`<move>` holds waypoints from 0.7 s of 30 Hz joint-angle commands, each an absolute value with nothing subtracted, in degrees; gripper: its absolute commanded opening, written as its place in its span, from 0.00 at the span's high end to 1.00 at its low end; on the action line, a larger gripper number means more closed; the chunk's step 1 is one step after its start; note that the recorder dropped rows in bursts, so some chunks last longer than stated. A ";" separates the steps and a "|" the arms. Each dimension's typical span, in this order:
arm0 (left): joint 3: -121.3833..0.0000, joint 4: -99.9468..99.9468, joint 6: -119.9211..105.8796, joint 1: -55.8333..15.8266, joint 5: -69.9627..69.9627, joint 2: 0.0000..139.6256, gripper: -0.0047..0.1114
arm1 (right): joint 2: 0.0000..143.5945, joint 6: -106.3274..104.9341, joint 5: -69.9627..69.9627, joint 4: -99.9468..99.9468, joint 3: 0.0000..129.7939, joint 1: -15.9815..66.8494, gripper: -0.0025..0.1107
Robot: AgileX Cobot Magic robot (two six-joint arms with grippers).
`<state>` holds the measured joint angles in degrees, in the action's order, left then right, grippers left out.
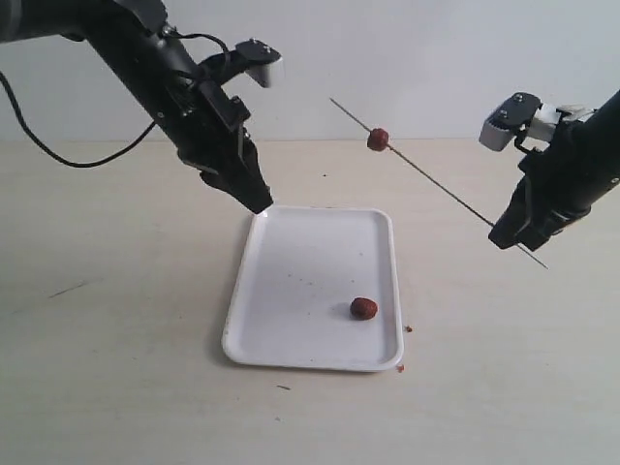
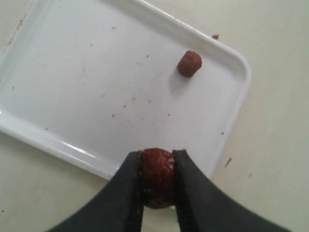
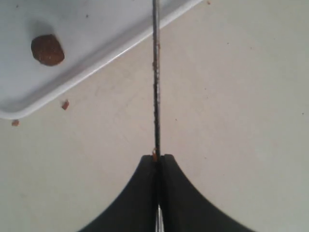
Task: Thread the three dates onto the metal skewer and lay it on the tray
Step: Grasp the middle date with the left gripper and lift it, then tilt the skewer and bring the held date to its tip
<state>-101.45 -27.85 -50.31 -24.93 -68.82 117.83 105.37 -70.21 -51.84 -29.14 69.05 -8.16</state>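
Observation:
My left gripper is pointing down, clear of the skewer's tip (image 1: 332, 100), so I need to lift that gripper and make it level before my right gripper brings the skewer's tip to its date (image 2: 158, 170).
My left gripper (image 2: 157, 166) is shut on a dark reddish-brown date (image 2: 157, 176), held just above the far left corner of the white tray (image 1: 291, 339). In the exterior view that gripper (image 1: 260, 201) hides its date. A second date (image 1: 363, 308) lies on the tray near its front right corner, also seen in both wrist views as the lone date (image 2: 189, 63) (image 3: 47, 50). My right gripper (image 1: 506, 236) is shut on the thin metal skewer (image 1: 436, 182), which slants up and to the left in the air. A third date (image 1: 378, 139) sits threaded on the skewer near its far tip.
Tiny reddish crumbs (image 1: 408, 328) lie on the pale table by the tray's front right corner. A black cable (image 1: 58, 150) trails behind the left arm. A plain white wall stands behind the table.

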 commanded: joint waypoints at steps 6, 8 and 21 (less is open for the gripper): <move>-101.49 -45.91 -50.36 -16.40 -69.96 116.75 0.78 | 104.89 -75.43 -60.62 -37.10 68.33 -6.69 0.98; -101.49 -54.84 -50.36 -14.41 -69.76 116.75 0.78 | 104.89 -76.50 -62.19 -38.68 68.33 -6.45 0.98; -101.49 -78.63 -43.23 -12.48 -55.66 116.75 0.78 | 104.89 -83.29 -57.16 -44.44 68.33 -6.32 0.98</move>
<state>-101.45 -79.10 -44.83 -12.63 -54.02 117.42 105.37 -80.43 -57.73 -47.15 68.50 -6.51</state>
